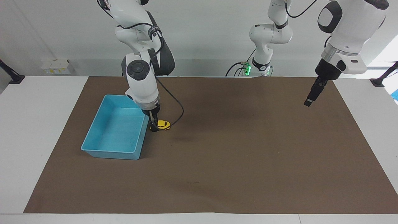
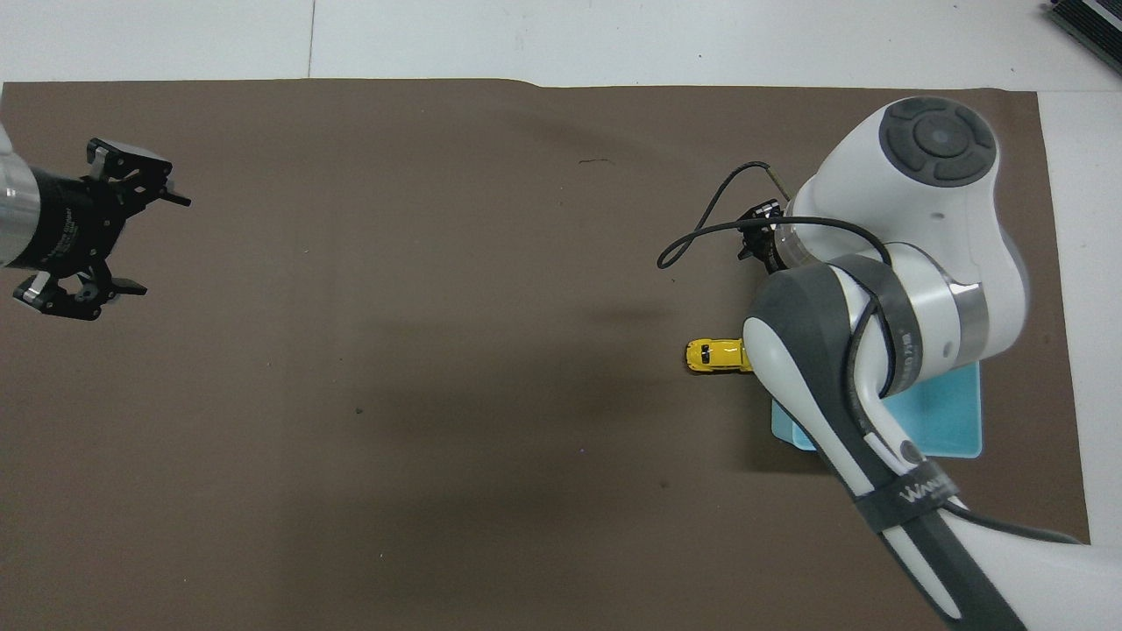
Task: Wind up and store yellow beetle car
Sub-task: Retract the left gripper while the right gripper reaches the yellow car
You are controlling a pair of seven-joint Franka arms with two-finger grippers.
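Observation:
My right gripper has its fingers set across the yellow beetle car's width (image 2: 720, 356), so it should keep going toward the car's middle (image 1: 160, 125) and close there.
The yellow beetle car (image 1: 164, 124) stands on the brown mat right beside the blue bin (image 1: 93, 149), on the bin's side toward the left arm's end of the table. It also shows in the overhead view (image 2: 712, 355). My right gripper (image 1: 153, 125) points straight down and is still well above the mat, off to the front of the car; in the overhead view part of it shows past the wrist. My left gripper (image 1: 311, 99) hangs open and empty, high over the mat at the left arm's end (image 2: 147, 235).
The brown mat (image 1: 236, 155) covers most of the white table. The bin holds nothing that I can see, and the right arm hides much of it (image 2: 951, 425) in the overhead view. A cable loops from the right wrist (image 1: 177, 109).

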